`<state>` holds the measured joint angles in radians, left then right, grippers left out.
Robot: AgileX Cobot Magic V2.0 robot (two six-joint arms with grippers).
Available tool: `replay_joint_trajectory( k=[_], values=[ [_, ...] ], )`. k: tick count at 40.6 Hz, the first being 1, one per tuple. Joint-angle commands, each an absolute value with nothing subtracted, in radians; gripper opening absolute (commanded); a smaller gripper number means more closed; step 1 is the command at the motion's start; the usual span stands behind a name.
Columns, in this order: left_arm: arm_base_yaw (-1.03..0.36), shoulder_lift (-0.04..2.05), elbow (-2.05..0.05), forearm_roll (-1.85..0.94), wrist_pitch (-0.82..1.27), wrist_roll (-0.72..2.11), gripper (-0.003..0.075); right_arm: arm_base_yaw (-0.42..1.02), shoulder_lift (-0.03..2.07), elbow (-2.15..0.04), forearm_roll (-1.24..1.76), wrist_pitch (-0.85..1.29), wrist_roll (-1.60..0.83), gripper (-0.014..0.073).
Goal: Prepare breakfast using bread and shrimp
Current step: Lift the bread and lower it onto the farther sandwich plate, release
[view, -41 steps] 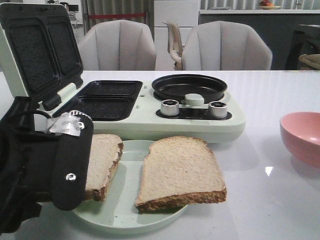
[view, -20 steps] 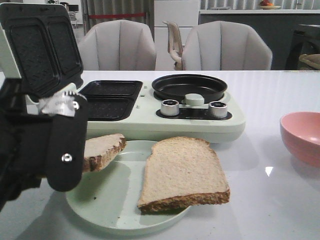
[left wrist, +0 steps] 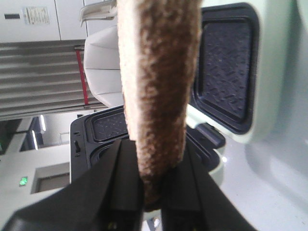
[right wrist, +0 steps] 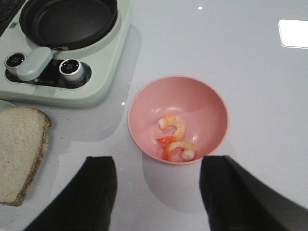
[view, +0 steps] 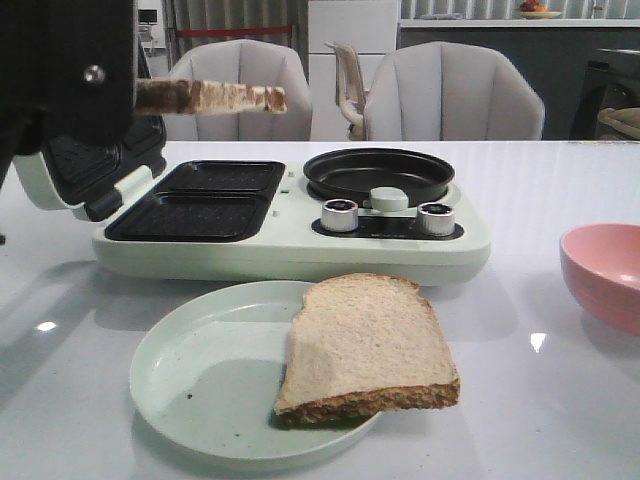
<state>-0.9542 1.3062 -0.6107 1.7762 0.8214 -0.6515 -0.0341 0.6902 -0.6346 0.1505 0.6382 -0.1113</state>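
The bread slice is hanging level and the far black grill well is empty. My left gripper goes on bringing the slice down until it rests there.
My left gripper is shut on one bread slice and holds it level, high up in front of the open sandwich maker, not yet over it. In the left wrist view the slice is pinched edge-on between the fingers of the gripper. The other slice lies on the right half of the pale green plate. Two shrimp lie in the pink bowl. My right gripper is open and empty, above the table just short of the bowl. It does not show in the front view.
The sandwich maker has two black grill wells, a raised lid at the left and a round black pan with two knobs. The pink bowl stands at the right. Chairs stand behind the table.
My left gripper has lifted the left bread slice off the plate, high up in front of the sandwich maker's left end. The plate's left half is now bare.
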Motion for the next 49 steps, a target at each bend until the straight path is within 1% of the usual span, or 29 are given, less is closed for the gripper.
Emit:
replay_joint_trajectory(
  k=[1, 7, 12, 21, 29, 37, 49],
  values=[
    [-0.875, 1.325, -0.710, 1.861, 0.793, -0.669, 0.0101, -0.031, 0.696, -0.663, 0.160, 0.576, -0.114, 0.0496],
    [-0.758, 1.427, -0.830, 1.861, 0.699, -0.669, 0.0101, -0.031, 0.696, -0.663, 0.160, 0.576, -0.114, 0.0496],
    [-0.677, 1.543, -0.943, 1.861, 0.678, -0.669, 0.0101, -0.031, 0.696, -0.663, 0.160, 0.576, -0.114, 0.0496],
    [-0.587, 1.740, -1.126, 1.861, 0.668, -0.669, 0.0101, -0.031, 0.696, -0.663, 0.160, 0.576, -0.114, 0.0496],
    [-0.538, 1.885, -1.258, 1.861, 0.668, -0.667, 0.0101, -0.031, 0.696, -0.663, 0.160, 0.576, -0.114, 0.0496],
    [-0.513, 1.986, -1.354, 1.861, 0.666, -0.667, 0.0101, -0.031, 0.696, -0.663, 0.160, 0.576, -0.114, 0.0496],
    [-0.510, 2.030, -1.379, 1.861, 0.661, -0.667, 0.0102, -0.031, 0.696, -0.663, 0.160, 0.577, -0.114, 0.0496]
  ],
)
